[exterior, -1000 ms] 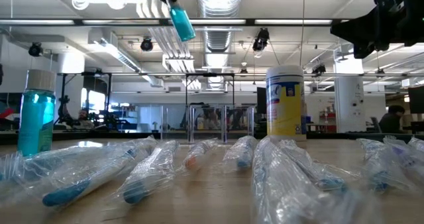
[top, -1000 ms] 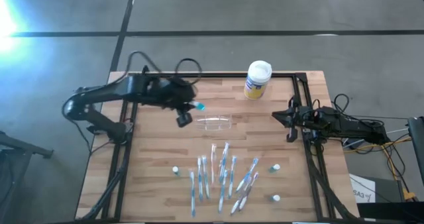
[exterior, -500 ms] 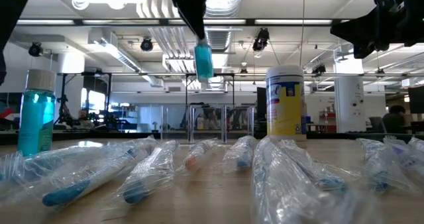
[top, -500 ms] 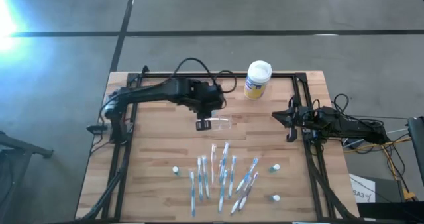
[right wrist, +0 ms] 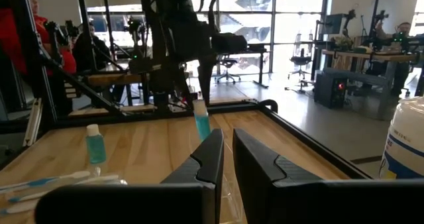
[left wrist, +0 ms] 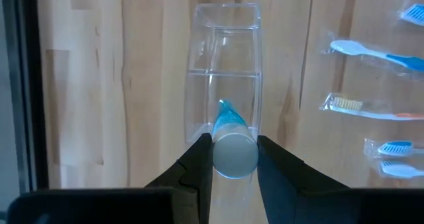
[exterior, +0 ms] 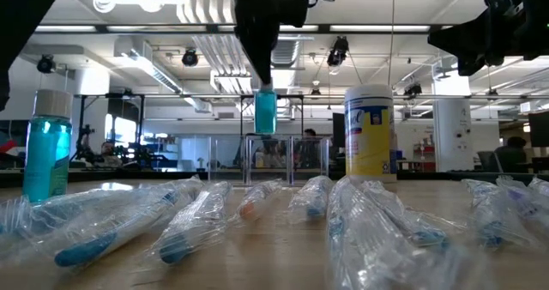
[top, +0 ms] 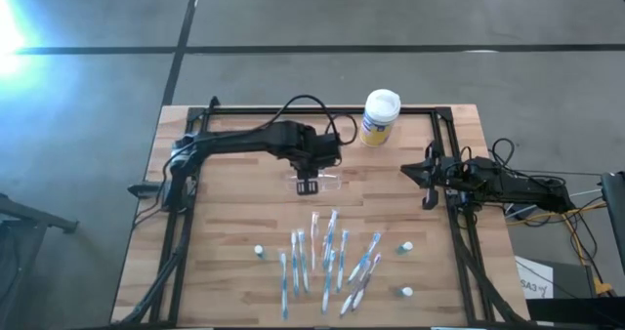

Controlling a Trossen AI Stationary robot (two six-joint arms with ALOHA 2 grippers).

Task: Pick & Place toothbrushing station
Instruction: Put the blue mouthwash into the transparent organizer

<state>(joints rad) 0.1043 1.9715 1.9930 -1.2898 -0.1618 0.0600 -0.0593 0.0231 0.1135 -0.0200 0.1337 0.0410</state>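
The blue bottle [exterior: 265, 114] is hanging upright by its cap over the holder's middle compartment [exterior: 269, 161], so the robot's left gripper should go on moving it down until the bottle's bottom stands inside.
The clear plastic holder [top: 327, 182] lies on the wood table, mid-way back; it also shows in the left wrist view [left wrist: 225, 58]. My left gripper [top: 307, 184] stands over the holder's middle, pointing down, shut on a small blue bottle [exterior: 265, 112] with a pale cap. The bottle hangs upright with its lower end at the holder's top opening; whether it is inside, I cannot tell. It also shows in the right wrist view [right wrist: 201, 124]. My right gripper [top: 429, 180] waits at the table's right edge, shut and empty. My left gripper pinches the bottle's capped top end [left wrist: 234, 156] between its two fingers. The fingers come from above, pointing down. The blue body [left wrist: 226, 116] hangs upright below them, clear of the table, over the holder's middle.
A yellow canister with a white lid [top: 380, 117] stands at the table's far edge. Several wrapped toothbrushes [top: 327, 257] lie toward the near edge, with three small bottles [top: 259, 251] [top: 405, 245] [top: 407, 292] beside them. A black frame rail [top: 444, 135] runs around the table.
My left gripper has gone toward the table's right and near edges and down, from beside the holder to over its middle. The blue bottle has turned from tilted to upright and has come down to the holder's top. The holder has stayed where it was.
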